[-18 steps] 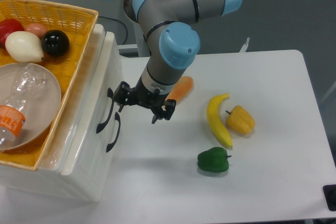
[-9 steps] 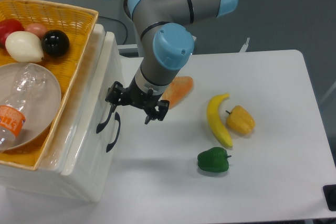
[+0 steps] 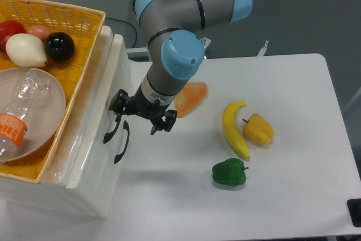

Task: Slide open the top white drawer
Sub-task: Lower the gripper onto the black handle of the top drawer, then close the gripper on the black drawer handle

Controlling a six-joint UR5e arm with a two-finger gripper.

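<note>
The top white drawer (image 3: 93, 159) will slide straight out by itself above the lower drawer when I pull, because the lower drawer has its own black handle (image 3: 123, 144).
The top white drawer (image 3: 108, 77) is the upper band of the white cabinet's front at the left, closed, with its curved black handle (image 3: 108, 134) just left of the lower drawer's handle (image 3: 122, 144). My gripper (image 3: 135, 121) hangs in front of the cabinet at handle height, open, with nothing between its fingers. Its left fingertip (image 3: 115, 110) is right at the upper end of the top handle; whether it touches I cannot tell. The right fingertip (image 3: 153, 131) stands off over the table.
A yellow wicker basket (image 3: 84, 32) with fruit, a bowl and a plastic bottle sits on top of the cabinet. On the table lie an orange piece (image 3: 192, 95) behind the gripper, a banana (image 3: 232, 128), a yellow pepper (image 3: 258, 128) and a green pepper (image 3: 229, 172).
The gripper has moved left towards the cabinet front, from beside the orange piece to the drawer handles. It stayed open. The drawer has not moved.
</note>
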